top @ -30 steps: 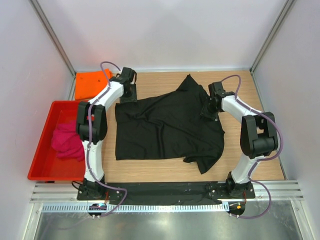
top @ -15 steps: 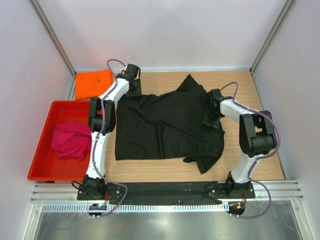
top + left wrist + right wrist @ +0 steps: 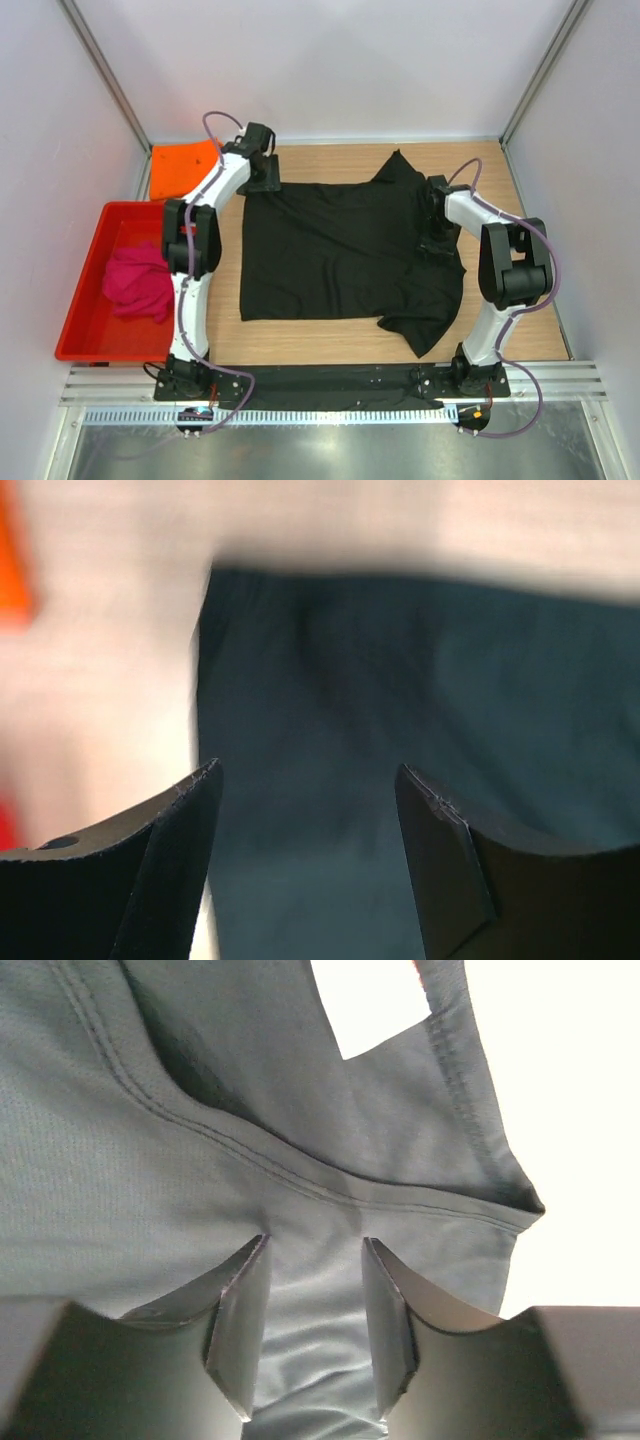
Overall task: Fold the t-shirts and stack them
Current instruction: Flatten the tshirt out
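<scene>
My right gripper is at the black t-shirt's neckline (image 3: 240, 1148), short of the far sleeve. So it should rise clear and draw that sleeve's base (image 3: 405, 176) toward the back wall.
The black t-shirt (image 3: 330, 255) lies spread flat on the wooden table. My left gripper (image 3: 264, 183) is at its far left corner; in the left wrist view (image 3: 308, 780) it is open and hovers over the black cloth (image 3: 400, 680), holding nothing. My right gripper (image 3: 440, 240) rests on the shirt's right side. In the right wrist view (image 3: 315, 1245) its jaws stand partly apart, with rippled cloth (image 3: 150, 1160) lying between them just below a seam. The orange t-shirt (image 3: 180, 170) lies at the far left corner. The magenta-pink t-shirt (image 3: 135, 280) is bunched in the tray.
The red plastic tray (image 3: 85, 340) sits along the table's left edge. One black sleeve (image 3: 397, 165) points toward the back wall and another (image 3: 425, 325) is crumpled at the near right. Enclosure walls and metal posts stand on three sides.
The black shirt has shifted right and lies flatter. My left gripper has let go of the far left corner. My right gripper has moved a little right.
</scene>
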`<state>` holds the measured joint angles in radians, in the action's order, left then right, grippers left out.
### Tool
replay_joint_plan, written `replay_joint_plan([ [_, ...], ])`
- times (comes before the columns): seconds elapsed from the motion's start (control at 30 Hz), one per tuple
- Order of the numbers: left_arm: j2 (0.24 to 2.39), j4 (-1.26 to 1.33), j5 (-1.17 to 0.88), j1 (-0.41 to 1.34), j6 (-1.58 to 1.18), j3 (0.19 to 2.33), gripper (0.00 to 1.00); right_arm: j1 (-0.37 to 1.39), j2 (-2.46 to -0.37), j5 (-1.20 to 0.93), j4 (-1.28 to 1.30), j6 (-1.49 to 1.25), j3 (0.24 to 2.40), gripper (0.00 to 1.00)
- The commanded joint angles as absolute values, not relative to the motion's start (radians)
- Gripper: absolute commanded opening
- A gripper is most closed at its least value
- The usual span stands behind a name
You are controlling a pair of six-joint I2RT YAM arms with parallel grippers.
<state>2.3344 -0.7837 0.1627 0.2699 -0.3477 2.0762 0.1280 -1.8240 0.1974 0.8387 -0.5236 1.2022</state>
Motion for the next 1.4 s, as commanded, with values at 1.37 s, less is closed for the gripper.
replay_joint_plan([
  [1.37,1.388,-0.793,0.031,0.532,-0.664,0.874,0.58,0.25,-1.551,0.173,0.677,-0.526,1.074,0.52],
])
